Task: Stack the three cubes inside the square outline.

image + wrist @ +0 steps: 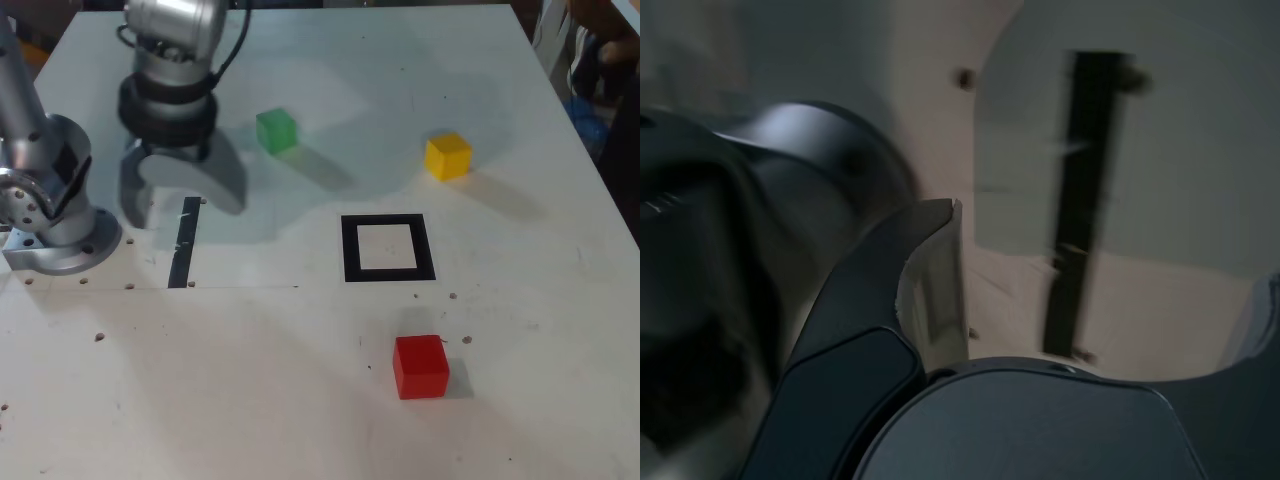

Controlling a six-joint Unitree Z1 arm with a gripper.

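Note:
I see a small hole (467, 340) close beside the red cube (421, 367). I should expect more holes hidden behind the cube when I lift it.
On the white table the green cube (276, 130) sits toward the back, the yellow cube (447, 156) further to the exterior view's right, and the red cube (420, 366) nearest the camera. The square outline (388, 248), black tape around a white centre, lies between them with nothing inside. My gripper (180, 205) hangs open and holds nothing at the exterior view's left, above the straight tape strip (184, 243), left of the green cube. The blurred wrist view shows one finger (925, 270) and the same strip (1080, 200); no cube appears there.
The arm's base (55, 225) stands at the table's left edge in the exterior view. A person's clothing (600, 70) shows past the table's far right corner. Small screw holes dot the tabletop near the base.

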